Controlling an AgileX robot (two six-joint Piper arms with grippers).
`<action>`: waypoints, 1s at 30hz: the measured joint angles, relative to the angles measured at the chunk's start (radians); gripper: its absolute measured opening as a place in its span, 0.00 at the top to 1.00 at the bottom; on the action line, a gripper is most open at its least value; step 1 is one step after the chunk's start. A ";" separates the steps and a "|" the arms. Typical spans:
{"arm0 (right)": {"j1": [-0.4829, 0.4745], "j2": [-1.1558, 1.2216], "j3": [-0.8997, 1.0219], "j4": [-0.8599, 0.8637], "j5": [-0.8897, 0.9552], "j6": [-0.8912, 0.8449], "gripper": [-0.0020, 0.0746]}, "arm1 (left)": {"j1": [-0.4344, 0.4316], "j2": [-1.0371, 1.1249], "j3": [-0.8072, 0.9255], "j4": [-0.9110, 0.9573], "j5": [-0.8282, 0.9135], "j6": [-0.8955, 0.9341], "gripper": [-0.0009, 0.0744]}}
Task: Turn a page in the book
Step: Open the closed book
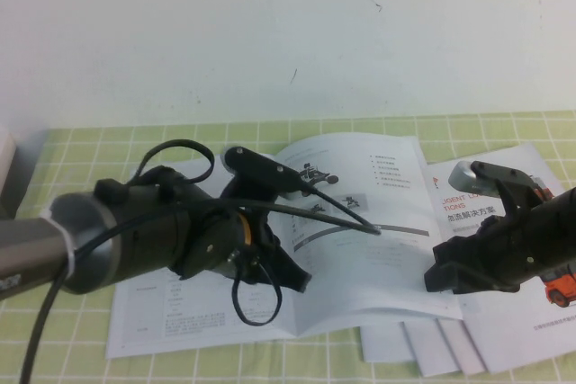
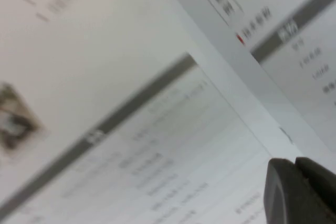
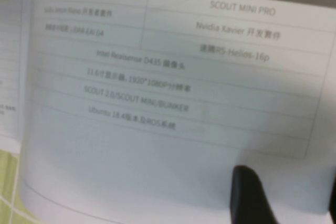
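My right gripper will make the page [image 1: 373, 254] arch higher beside the book's spine when it pushes the page inward, because the page already bows up [image 1: 315, 310] there.
The book [image 1: 225, 312] lies open on the green checked mat. Its right-hand page [image 1: 387, 258] shows a black rover photo at the top and a grey bar across the middle. My left gripper [image 1: 297, 278] is shut and empty, well above the book near its spine; in the left wrist view its fingers [image 2: 286, 187] are pressed together over a grey-barred table. My right gripper [image 1: 434, 274] is open at the page's lower right part. In the right wrist view [image 3: 291, 182] one finger [image 3: 252, 198] hangs just above the spec table [image 3: 173, 72], with nothing between the jaws.
Loose white sheets [image 1: 513, 330] with an orange vehicle lie under and to the right of the book, below my right arm. A green checked mat [image 1: 54, 348] covers the table. A pale box edge [image 1: 7, 177] stands at the far left. A white wall stands behind.
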 joint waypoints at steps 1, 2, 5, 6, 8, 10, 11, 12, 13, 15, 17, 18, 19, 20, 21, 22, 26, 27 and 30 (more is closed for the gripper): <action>0.000 0.000 0.000 0.000 0.000 0.000 0.55 | 0.000 -0.022 0.000 0.059 0.007 -0.048 0.99; 0.000 0.001 0.000 0.000 0.000 -0.002 0.55 | 0.004 -0.040 0.000 0.109 0.013 -0.093 0.99; 0.000 0.002 0.000 0.000 0.000 -0.002 0.55 | 0.035 -0.060 0.000 0.184 0.026 -0.189 0.99; 0.000 0.002 0.000 0.000 0.000 -0.002 0.55 | 0.048 -0.058 0.000 0.189 0.033 -0.202 0.99; 0.000 0.002 0.000 0.000 0.002 -0.002 0.55 | 0.078 -0.040 0.000 0.189 0.042 -0.213 0.99; 0.000 0.002 0.000 0.000 0.002 -0.002 0.55 | 0.100 -0.013 0.000 0.167 0.045 -0.205 0.99; 0.000 0.002 0.000 0.000 0.002 -0.002 0.55 | 0.108 0.001 0.000 0.150 0.046 -0.191 0.99; 0.000 0.002 0.000 0.000 0.002 -0.004 0.55 | 0.110 0.012 0.000 0.132 0.046 -0.171 0.99; 0.000 0.002 0.000 0.000 0.002 -0.004 0.55 | 0.112 0.024 0.000 0.108 0.046 -0.149 0.99; 0.000 0.002 0.000 0.000 0.002 -0.005 0.55 | 0.112 0.045 0.000 0.066 0.042 -0.115 0.99; 0.000 0.002 0.000 0.000 0.002 -0.006 0.55 | 0.112 0.070 0.000 0.034 0.042 -0.096 0.99; 0.000 0.002 0.000 0.000 0.002 -0.006 0.55 | 0.112 0.084 0.000 0.023 0.046 -0.091 0.99; 0.000 0.002 0.000 0.000 0.002 -0.008 0.55 | 0.112 0.100 0.000 0.019 0.051 -0.086 0.99; 0.000 0.002 0.000 0.002 0.002 -0.008 0.55 | 0.112 0.112 0.000 0.017 0.057 -0.081 0.99; 0.000 0.002 0.000 0.002 0.002 -0.008 0.55 | 0.112 0.118 -0.004 0.017 0.057 -0.076 0.99; 0.000 0.002 0.000 0.002 0.002 -0.008 0.55 | 0.112 0.123 -0.008 0.012 0.059 -0.074 0.99; 0.000 0.002 0.000 0.006 0.004 -0.008 0.55 | 0.112 0.133 -0.010 -0.042 0.055 -0.025 0.99; 0.000 0.002 0.000 0.009 0.004 -0.008 0.55 | 0.113 0.133 -0.010 -0.065 0.051 -0.014 0.99; 0.000 0.002 0.000 0.037 0.017 -0.034 0.55 | 0.117 0.133 -0.010 -0.106 0.048 0.017 0.99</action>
